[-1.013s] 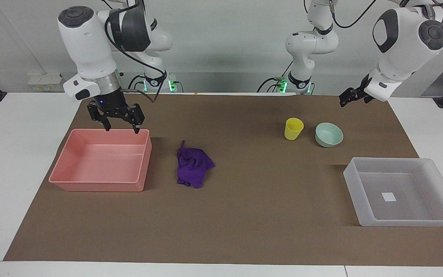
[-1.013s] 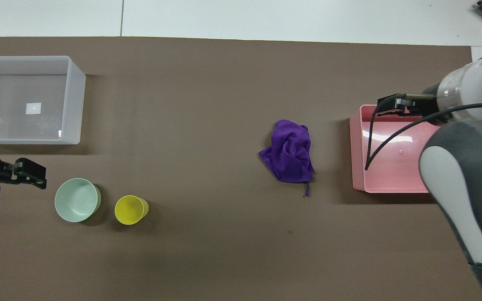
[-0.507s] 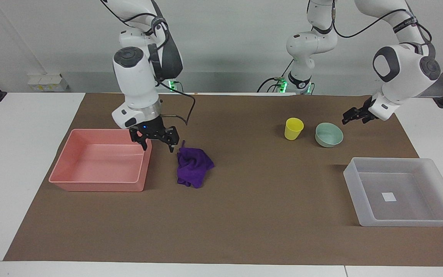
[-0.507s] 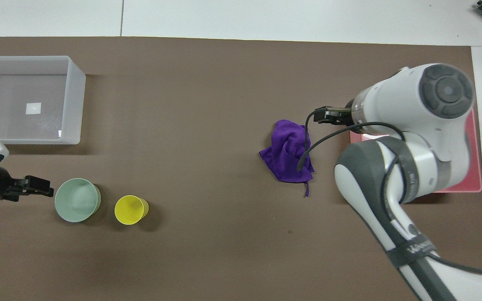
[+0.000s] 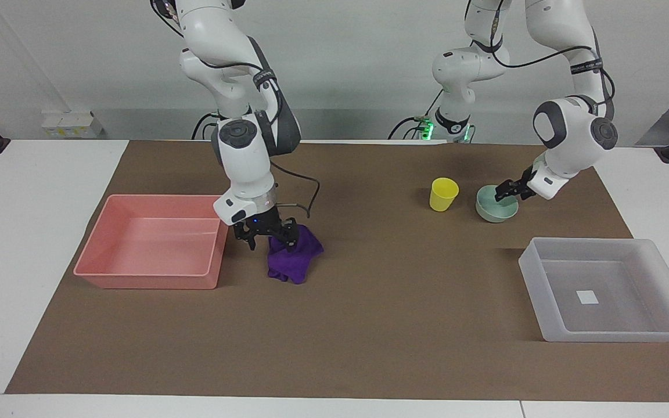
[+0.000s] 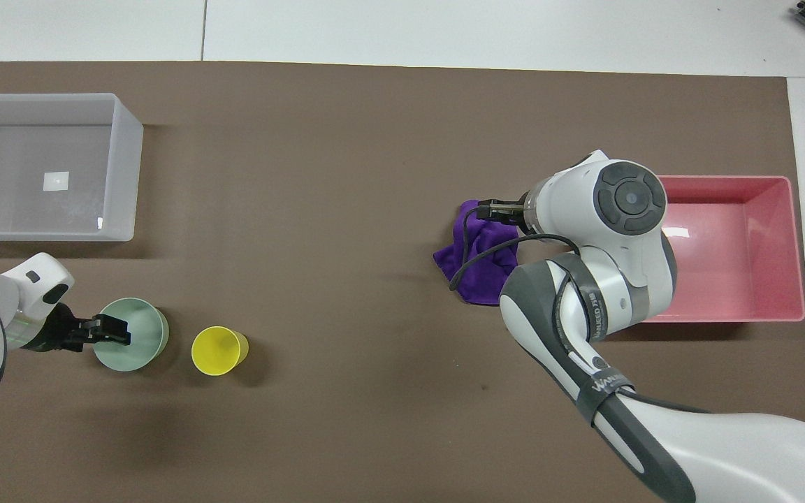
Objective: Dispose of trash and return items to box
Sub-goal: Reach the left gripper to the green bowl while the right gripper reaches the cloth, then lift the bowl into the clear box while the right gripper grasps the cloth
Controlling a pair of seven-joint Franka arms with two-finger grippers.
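I expect the purple cloth [image 6: 481, 288] to hang in a limp, gathered bundle when I raise it by its edge, because the cloth's soft folds [image 6: 483, 239] already bunch up.
The purple cloth [image 5: 297, 261] lies bunched on the brown mat beside the pink tray. My right gripper [image 5: 269, 239] is still above the cloth, toward its edge farthest from the robots, fingers open. In the overhead view the cloth [image 6: 479, 279] is partly covered by the right arm. The mint-green bowl [image 5: 492, 213] and the yellow cup [image 5: 443, 194] stand side by side toward the left arm's end. My left gripper [image 5: 509, 191] is at the bowl's rim, also seen in the overhead view [image 6: 114, 332]. The translucent box [image 5: 532, 273] sits farther from the robots than the bowl.
The pink tray [image 5: 154, 244] stands toward the right arm's end, close beside the cloth. The box [image 6: 126, 168] has a white square mark on its bottom. A brown mat [image 5: 404, 337] covers the table's middle.
My right gripper moved from over the pink tray's edge across and down toward the cloth. My left gripper came down and inward from the mat's edge to the bowl's rim.
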